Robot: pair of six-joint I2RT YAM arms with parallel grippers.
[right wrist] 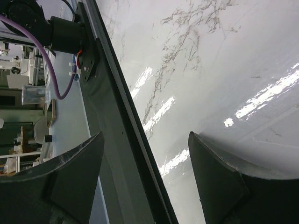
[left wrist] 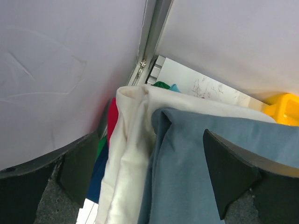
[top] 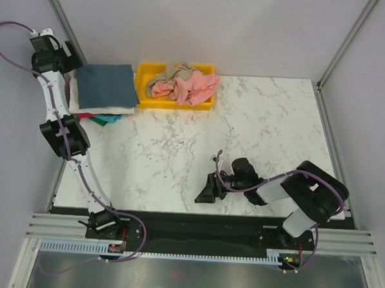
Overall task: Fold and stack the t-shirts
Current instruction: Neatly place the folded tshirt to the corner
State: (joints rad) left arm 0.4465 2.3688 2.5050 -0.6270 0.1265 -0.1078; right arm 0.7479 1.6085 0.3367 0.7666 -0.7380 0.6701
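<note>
My left gripper should lift, press farther in and pull [top: 92, 78] the slate-blue shirt toward the cream-white shirt's edge [top: 73, 98], because the slate-blue shirt ends short of that edge.
A folded stack of t-shirts sits at the table's far left corner, with the slate-blue one [top: 105, 82] on top, a cream-white one [top: 101, 107] under it, and red and teal edges [top: 105, 118] at the bottom. My left gripper [top: 71, 63] is at the stack's left edge. In the left wrist view, the left gripper [left wrist: 149, 182] is open, its fingers standing wide either side of the slate-blue [left wrist: 196, 163] and cream-white [left wrist: 126, 154] folds without pinching them. A salmon-pink shirt [top: 190, 87] and a tan one [top: 177, 70] lie crumpled in the bin. My right gripper [top: 206, 190] is open and holds nothing.
The yellow bin [top: 145, 69] stands at the back, right beside the stack. Grey walls and an aluminium post [left wrist: 152, 42] close in behind the left gripper. The right gripper [right wrist: 145, 182] hovers low over the marble table's near edge [right wrist: 126, 140].
</note>
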